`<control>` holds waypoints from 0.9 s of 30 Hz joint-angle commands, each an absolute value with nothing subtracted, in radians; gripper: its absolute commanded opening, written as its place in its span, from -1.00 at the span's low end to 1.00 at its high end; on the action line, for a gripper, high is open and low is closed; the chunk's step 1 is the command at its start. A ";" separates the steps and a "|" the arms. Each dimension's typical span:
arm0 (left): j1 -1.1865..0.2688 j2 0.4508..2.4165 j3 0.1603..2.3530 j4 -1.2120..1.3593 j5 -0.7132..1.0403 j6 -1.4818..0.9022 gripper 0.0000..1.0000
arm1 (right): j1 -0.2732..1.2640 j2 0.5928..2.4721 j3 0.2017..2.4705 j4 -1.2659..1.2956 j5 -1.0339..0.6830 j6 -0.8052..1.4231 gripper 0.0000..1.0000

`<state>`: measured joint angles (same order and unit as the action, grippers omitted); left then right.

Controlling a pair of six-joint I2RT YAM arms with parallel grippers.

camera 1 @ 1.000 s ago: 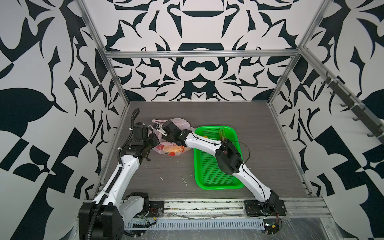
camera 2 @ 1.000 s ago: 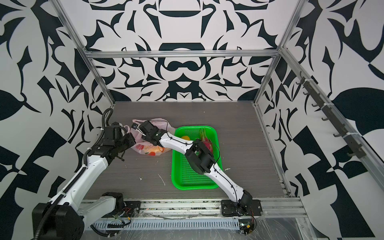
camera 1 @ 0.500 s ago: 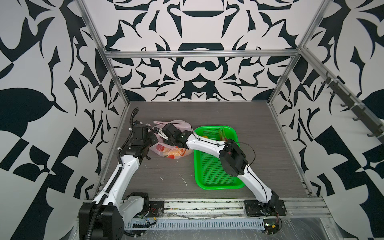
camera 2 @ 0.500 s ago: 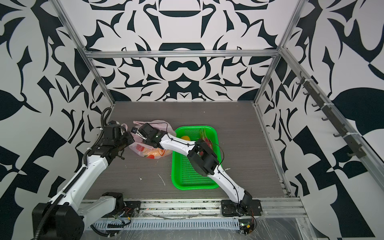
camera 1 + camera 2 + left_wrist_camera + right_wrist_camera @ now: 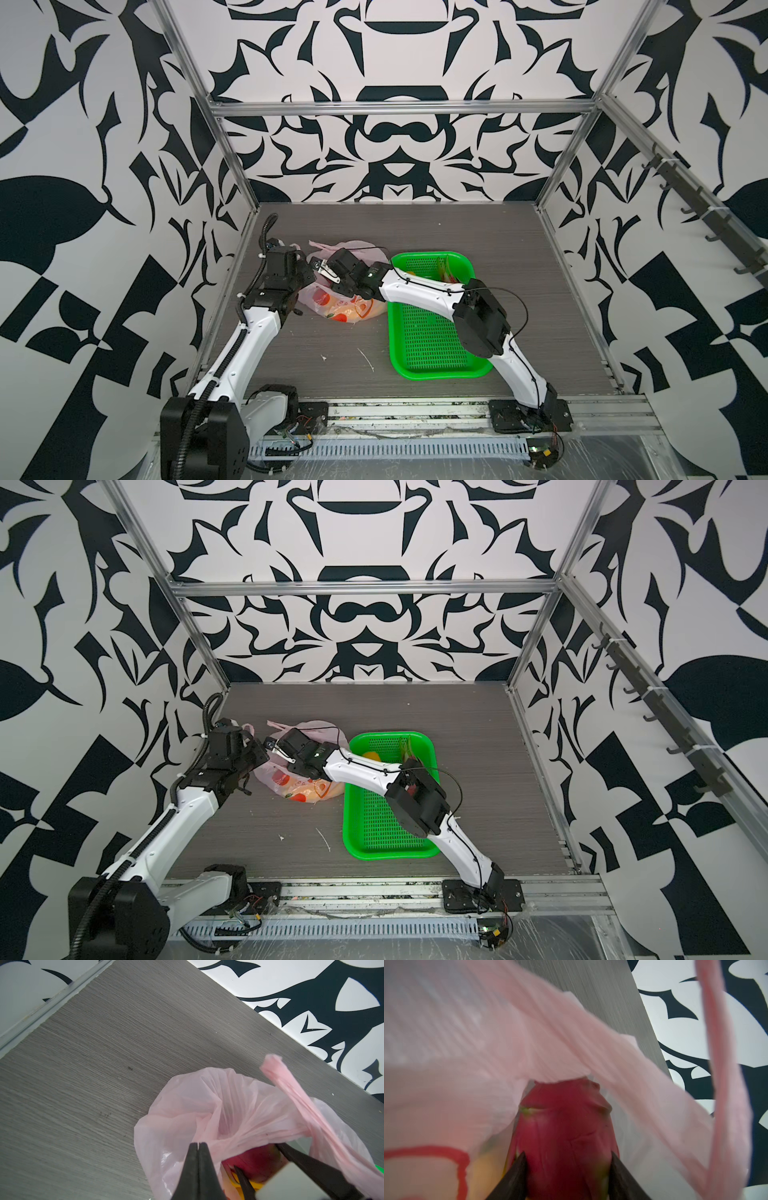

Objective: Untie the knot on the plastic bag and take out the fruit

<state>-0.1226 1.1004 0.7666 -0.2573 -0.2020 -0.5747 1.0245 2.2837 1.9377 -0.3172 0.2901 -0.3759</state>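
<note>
The bag's rim is lying over the dragon fruit in my right gripper, so next my left gripper opens and works the bag's rim clear first, before the fruit comes out.
The pale-pink plastic bag lies at the left of the grey table with its mouth open; the knot is out of view. My left gripper is shut on the bag's rim and holds it up. My right gripper reaches into the mouth, one jaw pressed against each side of a magenta dragon fruit. Something yellow shows under that fruit. A loose handle strip hangs free beside it.
A green perforated basket stands right of the bag, under my right arm. At its far end lie a yellow fruit and a dragon fruit. The left wall stands close behind my left gripper.
My right arm's elbow has swung right over the basket, and its gripper has risen slightly. The left arm has held still on the rim.
</note>
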 commanded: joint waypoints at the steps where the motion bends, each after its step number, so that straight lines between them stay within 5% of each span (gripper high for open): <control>1: -0.119 1.087 0.784 -0.238 -0.243 -0.566 -1.00 | 1.028 2.192 1.914 -0.307 0.278 -0.349 -1.00; 13: -0.119 1.124 0.820 -0.227 -0.229 -0.567 -0.83 | 1.028 2.083 1.827 -0.285 0.233 -0.324 -1.00; 21: -0.115 1.113 0.924 -0.371 -0.156 -0.602 -0.02 | 1.029 2.044 1.800 -0.257 0.206 -0.297 -1.00; 27: -0.100 1.131 1.006 -0.510 -0.058 -0.621 0.34 | 1.029 2.004 1.775 -0.237 0.163 -0.286 -1.00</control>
